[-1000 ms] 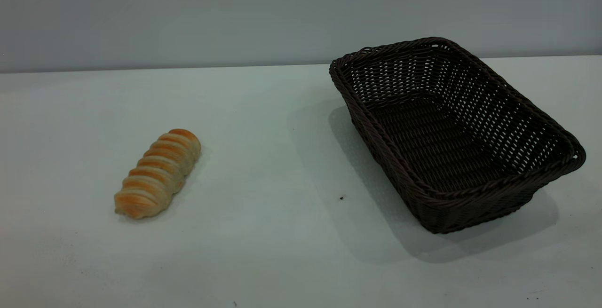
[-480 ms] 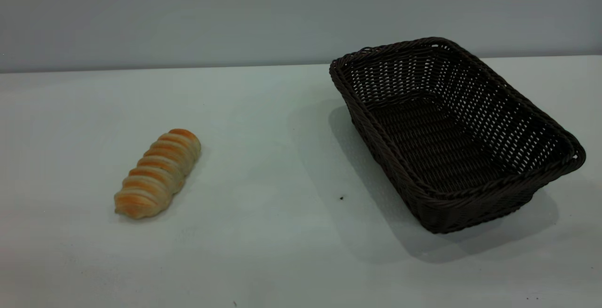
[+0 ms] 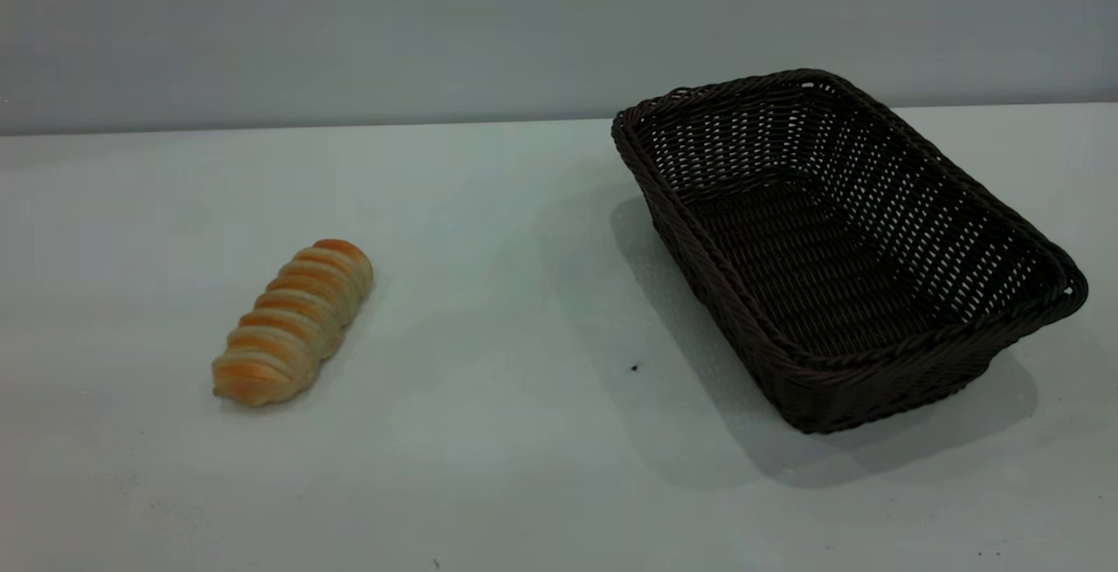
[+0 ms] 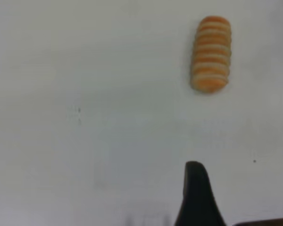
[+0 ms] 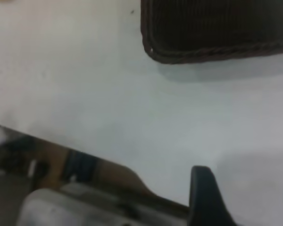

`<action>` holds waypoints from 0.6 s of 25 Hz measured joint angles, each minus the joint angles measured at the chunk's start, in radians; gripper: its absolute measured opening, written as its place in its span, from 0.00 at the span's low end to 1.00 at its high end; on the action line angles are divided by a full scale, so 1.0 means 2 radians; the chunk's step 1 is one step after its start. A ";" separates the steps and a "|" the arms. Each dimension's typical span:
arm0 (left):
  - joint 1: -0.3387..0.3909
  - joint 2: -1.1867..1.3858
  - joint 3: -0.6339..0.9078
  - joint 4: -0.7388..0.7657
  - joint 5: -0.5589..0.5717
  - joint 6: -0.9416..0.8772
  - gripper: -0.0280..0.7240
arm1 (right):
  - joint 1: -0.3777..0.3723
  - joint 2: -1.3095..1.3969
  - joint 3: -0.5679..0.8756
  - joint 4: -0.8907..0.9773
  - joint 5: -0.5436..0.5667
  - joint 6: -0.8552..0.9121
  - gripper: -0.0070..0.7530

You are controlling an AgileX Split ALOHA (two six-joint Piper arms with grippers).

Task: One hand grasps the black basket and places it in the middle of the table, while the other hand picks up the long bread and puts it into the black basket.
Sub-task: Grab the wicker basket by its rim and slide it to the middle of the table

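The black basket [image 3: 828, 258] is crooked and off the middle. My right gripper should grasp its rim [image 3: 1024, 228] and swing it there before my left gripper takes the long bread.
The long bread [image 3: 293, 323], a ridged golden-orange and cream loaf, lies on the left half of the table [image 3: 524, 292]. The black basket [image 3: 952, 223], large and woven, stands empty on the right half. Neither gripper shows in the exterior view. In the left wrist view the left gripper [image 4: 197, 197] appears as a black tapered tip above bare table, well away from the long bread [image 4: 211, 54]. In the right wrist view the right gripper [image 5: 205, 197] hovers near the table's edge, with one corner of the black basket [image 5: 212, 55] some way off. Neither gripper touches anything.
A tiny dark speck [image 3: 634, 368] marks the table between bread and basket. The right wrist view shows the table's edge, with a pale grey piece of equipment [image 5: 75, 202] beyond it. A plain grey wall [image 3: 349, 31] runs behind the table.
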 joint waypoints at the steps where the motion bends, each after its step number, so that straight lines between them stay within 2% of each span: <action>1: 0.000 0.011 0.000 0.000 0.000 0.000 0.76 | 0.000 0.028 0.000 0.005 -0.015 0.001 0.61; 4: 0.000 0.031 0.000 -0.003 -0.001 -0.004 0.76 | 0.000 0.098 0.000 0.030 -0.059 0.017 0.61; 12: 0.000 0.033 0.000 -0.010 -0.003 -0.012 0.76 | 0.000 0.235 0.000 0.097 -0.134 0.027 0.61; 15: 0.000 0.033 0.000 -0.010 -0.004 -0.012 0.76 | 0.000 0.270 -0.001 0.131 -0.176 0.026 0.66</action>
